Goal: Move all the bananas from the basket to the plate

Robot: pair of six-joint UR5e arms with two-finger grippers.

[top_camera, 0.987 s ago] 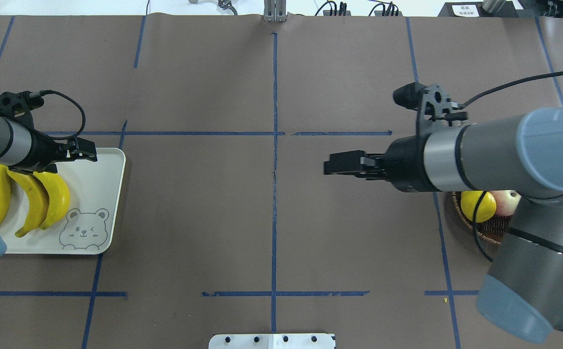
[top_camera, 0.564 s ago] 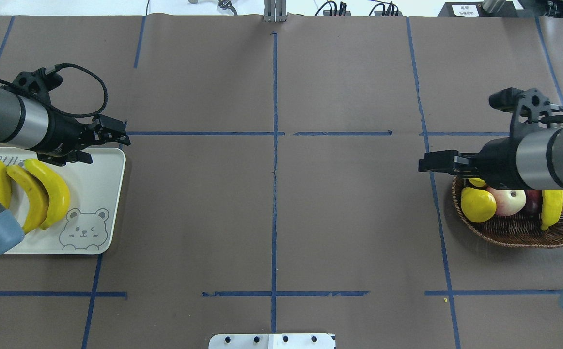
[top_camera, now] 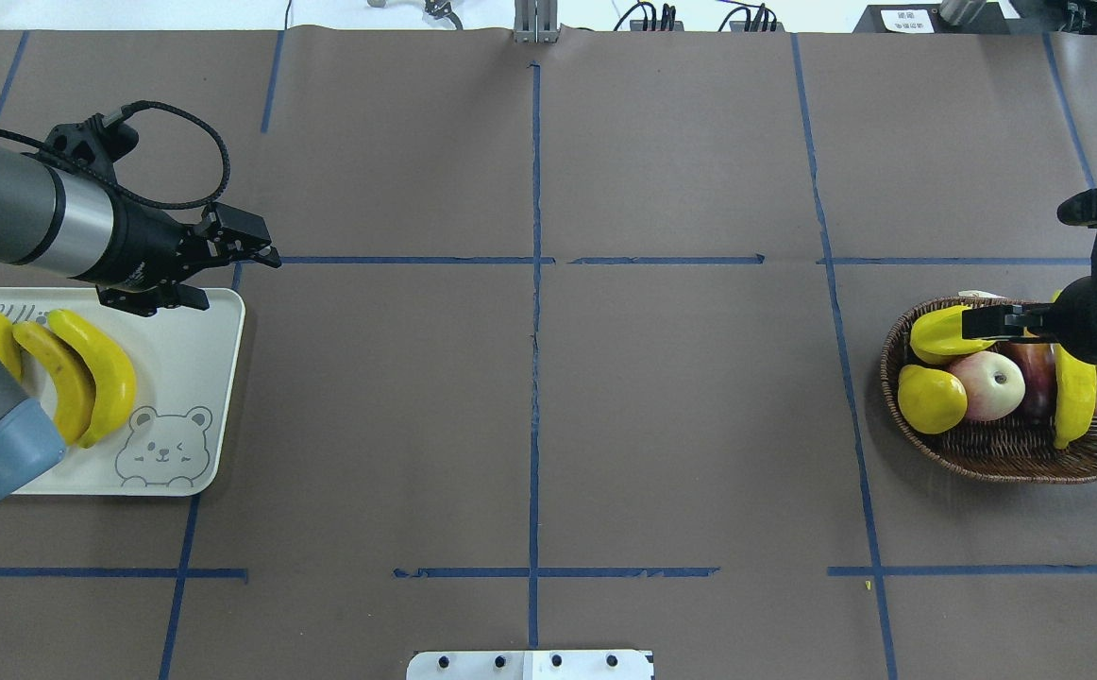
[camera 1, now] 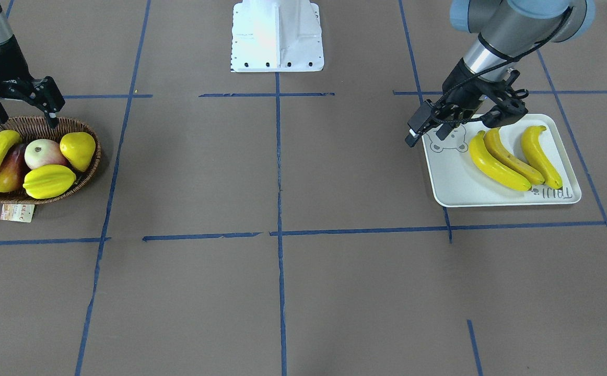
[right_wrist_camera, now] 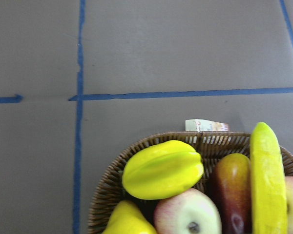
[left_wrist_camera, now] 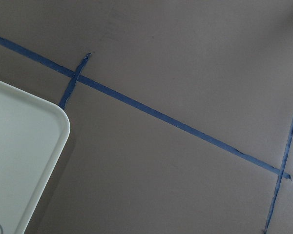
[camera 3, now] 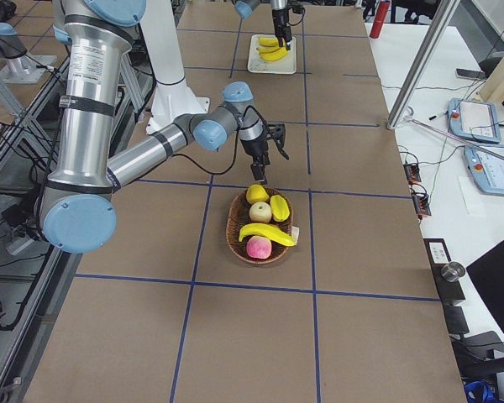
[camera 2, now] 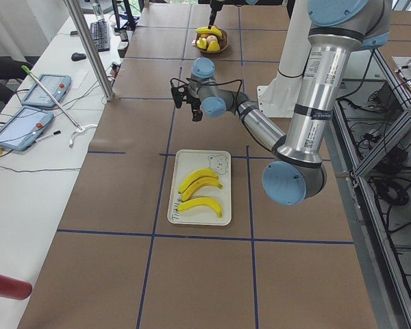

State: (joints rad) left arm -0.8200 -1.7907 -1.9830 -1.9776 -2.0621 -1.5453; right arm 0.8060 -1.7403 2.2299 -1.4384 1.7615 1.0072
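Note:
I should keep moving my right gripper to the banana's near end (camera 1: 10, 138), fingers across its width, until they straddle it, since the banana lies free atop the fruit.
One yellow banana (top_camera: 1074, 401) lies across the brown wicker basket (top_camera: 1011, 465) at the table's right end, among other fruit. In the right wrist view the banana (right_wrist_camera: 267, 180) runs along the right side of the basket (right_wrist_camera: 151, 141). My right gripper (camera 1: 25, 112) hangs open above the basket, touching no fruit. Three bananas (top_camera: 100, 368) lie side by side on the white bear plate (top_camera: 180, 378) at the left end. My left gripper (top_camera: 239, 279) is open and holds nothing, above the plate's far inner corner (left_wrist_camera: 19, 146).
The basket also holds a ridged starfruit (top_camera: 936, 332), a yellow pear (top_camera: 931, 399), an apple (top_camera: 987, 382) and darker red fruit. A paper tag (camera 1: 17, 212) sticks out beside it. The robot's white base (camera 1: 277, 36) stands mid-table on the near side.
My right arm has swung from the table's middle out to over the basket. My left gripper has drawn away from the bananas on the plate toward its far inner corner.

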